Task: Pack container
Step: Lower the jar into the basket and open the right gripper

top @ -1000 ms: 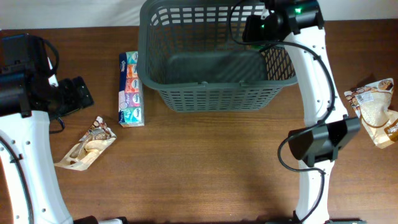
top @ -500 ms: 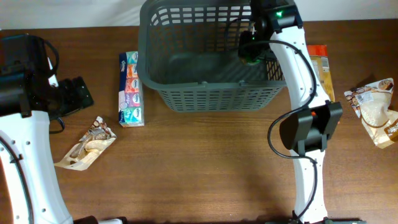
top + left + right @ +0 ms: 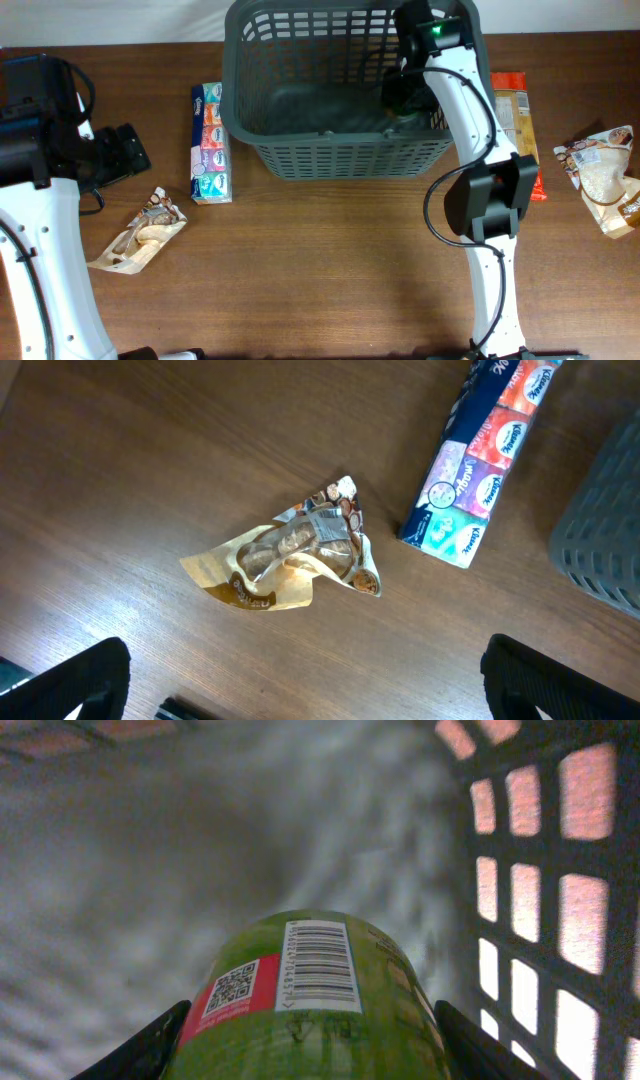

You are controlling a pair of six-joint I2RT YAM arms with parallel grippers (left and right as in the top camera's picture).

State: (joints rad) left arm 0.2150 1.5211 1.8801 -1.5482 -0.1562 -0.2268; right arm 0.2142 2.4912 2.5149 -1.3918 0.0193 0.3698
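I keep lowering the green can [image 3: 315, 990] with my right gripper over the open part of the basket's bottom [image 3: 370, 870], clear of the basket's lattice side, until it stands there, then release.
The dark grey slotted basket [image 3: 345, 150] stands at the back middle of the table. My right gripper [image 3: 402, 95] reaches down inside its right end and is shut on a green can [image 3: 305, 1005] with a barcode and a red label, held just above the basket's solid floor [image 3: 150, 870] beside the lattice wall [image 3: 530, 910]. My left gripper [image 3: 300, 690] is open and empty, hovering over bare table near a crumpled tan snack pouch [image 3: 290, 555] and a tissue multipack [image 3: 480, 460].
The tissue multipack [image 3: 209, 143] lies left of the basket, the tan snack pouch [image 3: 140, 240] lies front left. An orange-red packet [image 3: 517, 125] lies right of the basket. A white and brown bag [image 3: 605, 175] lies at the far right edge.
My right arm has swung left and down from above the basket's right rim into the basket with the can, uncovering the orange-red packet. The left arm has not moved.
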